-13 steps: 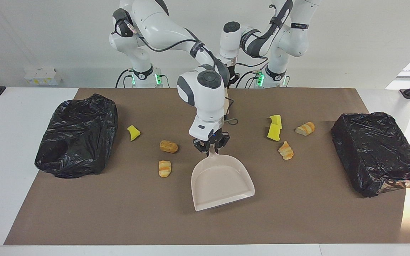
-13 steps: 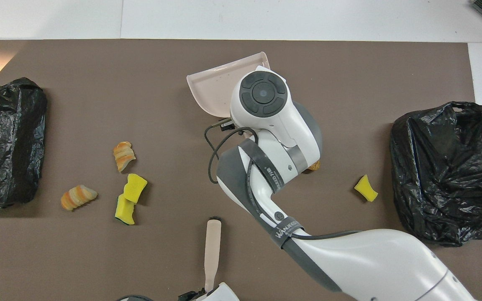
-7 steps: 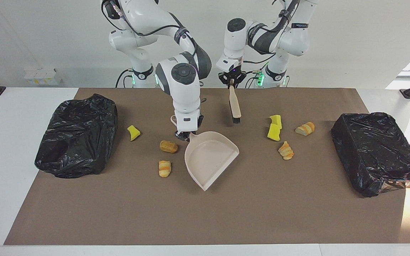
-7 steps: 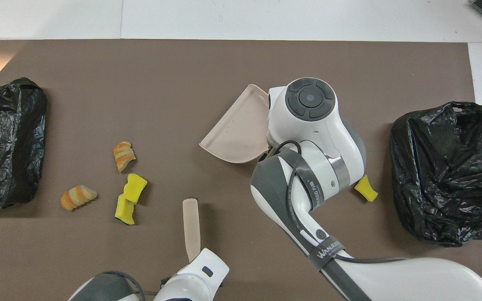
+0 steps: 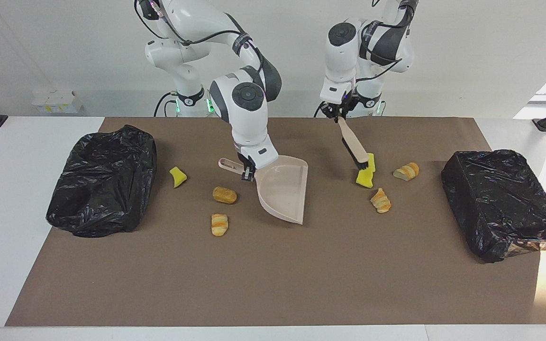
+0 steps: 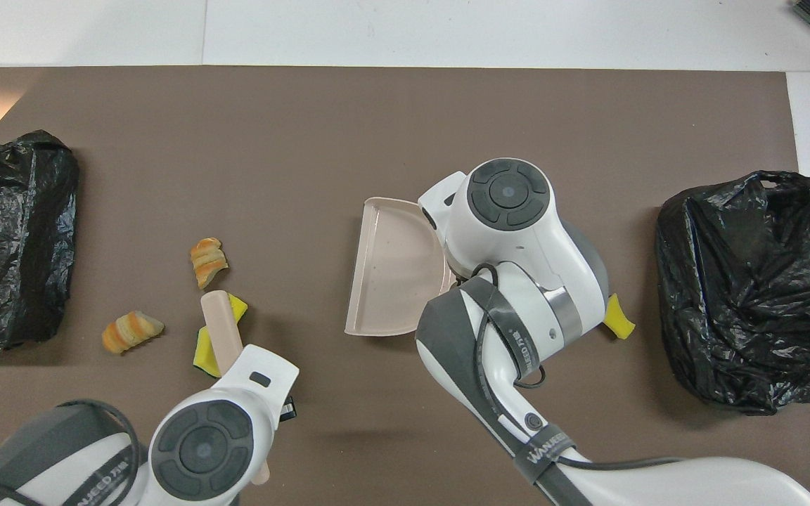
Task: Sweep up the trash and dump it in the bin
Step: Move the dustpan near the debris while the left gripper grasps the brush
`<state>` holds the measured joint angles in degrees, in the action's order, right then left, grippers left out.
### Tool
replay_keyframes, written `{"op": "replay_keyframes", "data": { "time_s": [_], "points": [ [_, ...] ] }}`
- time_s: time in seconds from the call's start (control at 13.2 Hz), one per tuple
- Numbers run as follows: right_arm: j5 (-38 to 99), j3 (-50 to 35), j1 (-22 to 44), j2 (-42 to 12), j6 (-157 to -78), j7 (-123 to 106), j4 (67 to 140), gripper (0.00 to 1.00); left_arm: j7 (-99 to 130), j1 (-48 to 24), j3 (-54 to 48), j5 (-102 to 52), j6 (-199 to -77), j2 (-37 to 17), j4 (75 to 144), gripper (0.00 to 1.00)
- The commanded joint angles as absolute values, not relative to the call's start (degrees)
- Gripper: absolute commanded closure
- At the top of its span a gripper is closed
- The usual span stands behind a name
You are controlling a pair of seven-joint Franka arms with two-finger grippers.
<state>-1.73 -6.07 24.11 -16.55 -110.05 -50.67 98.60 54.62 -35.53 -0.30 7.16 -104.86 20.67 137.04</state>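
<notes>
The robot's left gripper should carry the brush out (image 6: 93, 337) past the rolls before it sweeps inward, because the striped rolls (image 6: 132, 332) lie on the brush's far side from the dustpan.
My right gripper (image 5: 248, 173) is shut on the handle of the beige dustpan (image 5: 282, 189) (image 6: 391, 267), held low over the mat's middle, mouth turned toward the left arm's end. My left gripper (image 5: 339, 113) is shut on the brush (image 5: 352, 144) (image 6: 219, 327), whose black bristles (image 5: 362, 164) hover above two yellow wedges (image 5: 365, 176) (image 6: 236, 306). Two striped rolls (image 5: 406, 171) (image 5: 380, 200) lie beside them. Toward the right arm's end lie a yellow wedge (image 5: 177, 176) (image 6: 618, 323) and two rolls (image 5: 224, 194) (image 5: 219, 224), both hidden under the arm in the overhead view.
A bin lined with a black bag (image 5: 102, 180) (image 6: 749, 288) stands at the right arm's end of the brown mat. A second black-bagged bin (image 5: 500, 203) (image 6: 11, 239) stands at the left arm's end.
The right arm pulled the dustpan back toward the robots and turned its mouth toward the left arm's end. The left arm swung the brush over to the two yellow wedges.
</notes>
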Motion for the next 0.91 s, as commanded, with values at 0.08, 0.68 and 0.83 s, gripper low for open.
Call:
{"op": "replay_keyframes", "data": {
  "time_s": [0.08,0.68,0.83],
  "points": [
    [-5.88,-6.33,25.58,-16.51,-112.14,-52.56,100.64,1.0,56.25,-22.36,-1.14,8.88,-104.5,19.25,137.1,1.0],
    [-12.04,-6.5,30.06,-24.79,-114.61,-53.61,94.3,1.0,46.5,-10.1,-1.05,9.14,-106.87,21.18,145.89,1.0],
    [-12.04,-6.5,30.5,-24.79,-114.78,-53.7,94.22,1.0,46.06,-10.63,-1.23,9.05,-109.41,21.18,148.96,1.0]
  ]
}}
